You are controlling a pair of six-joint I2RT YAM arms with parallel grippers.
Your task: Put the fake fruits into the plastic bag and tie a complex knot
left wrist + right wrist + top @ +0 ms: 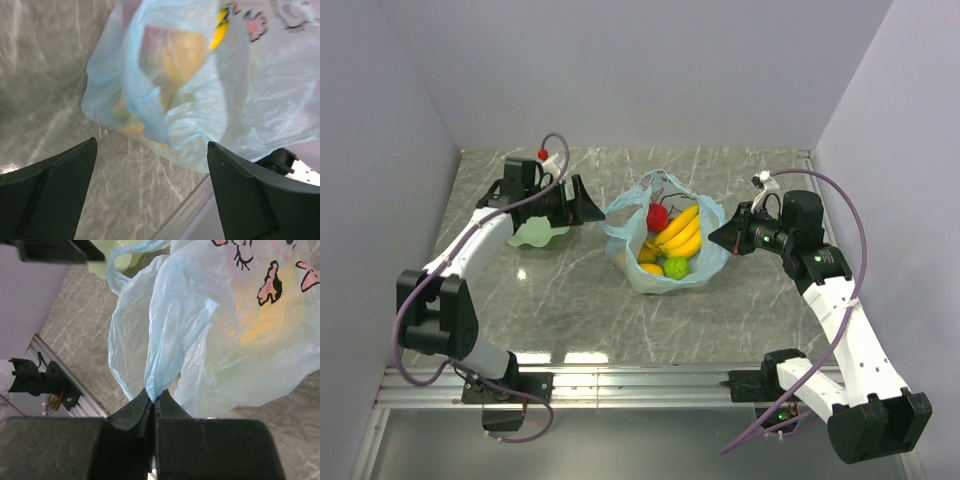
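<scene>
Next, my right gripper pulls up the bag's pinched fold (164, 357) and brings the bag's opening higher before knotting, because the bag is wide open and the green fruit is close to the bag's low near rim (672, 284).
The light-blue plastic bag (665, 245) lies open in the middle of the table. Inside it show a yellow banana bunch (682, 232), a red apple (658, 216), an orange-yellow fruit (650, 268) and a small green fruit (677, 267). My right gripper (717, 238) is shut on the bag's right edge; the right wrist view shows a bunched fold of the bag (170, 335) pinched between its jaws (152, 401). My left gripper (592, 208) is open and empty just left of the bag. In the left wrist view the bag (200, 85) sits ahead of the spread fingers (60, 175).
A pale green wavy-edged dish (535, 233) lies under the left arm, left of the bag. A metal rail (640, 380) runs along the table's near edge. Grey walls close in at the back and both sides.
</scene>
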